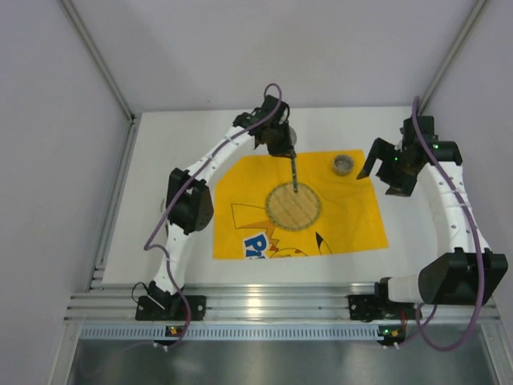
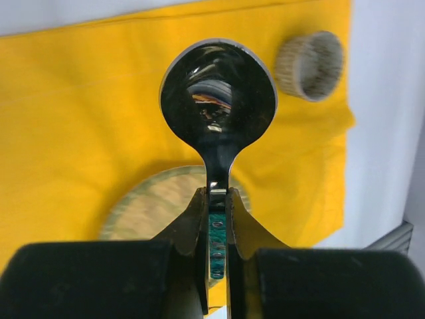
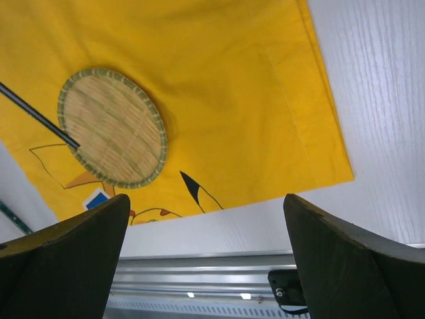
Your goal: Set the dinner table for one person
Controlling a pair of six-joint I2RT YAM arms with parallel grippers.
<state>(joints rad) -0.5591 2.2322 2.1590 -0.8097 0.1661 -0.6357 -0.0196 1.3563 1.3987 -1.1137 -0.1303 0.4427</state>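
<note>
The spoon's handle [image 1: 295,176] points at the near rail. My left gripper should therefore go on moving the spoon toward the open cloth [image 1: 336,207] below the cup and let go of it there.
The dinner table [image 1: 160,200] is a white tabletop. On it lies a yellow cartoon-printed cloth [image 1: 353,216] with a round woven mat [image 1: 294,207] in its middle. My left gripper [image 1: 282,148] hovers over the cloth's far edge, shut on a spoon [image 2: 218,93] at the neck. The shiny bowl sticks out past the fingertips, and the thin dark handle [image 1: 294,175] reaches down over the mat [image 3: 111,126]. My right gripper [image 1: 381,178] is open and empty above the cloth's right side. In the right wrist view its gap [image 3: 206,203] frames the cloth's near edge.
A small round cup [image 1: 343,164] stands on the cloth's far right corner, between the two grippers; it also shows in the left wrist view [image 2: 310,65]. An aluminium rail [image 1: 264,305] runs along the near edge. Grey walls close in the table's left, right and back.
</note>
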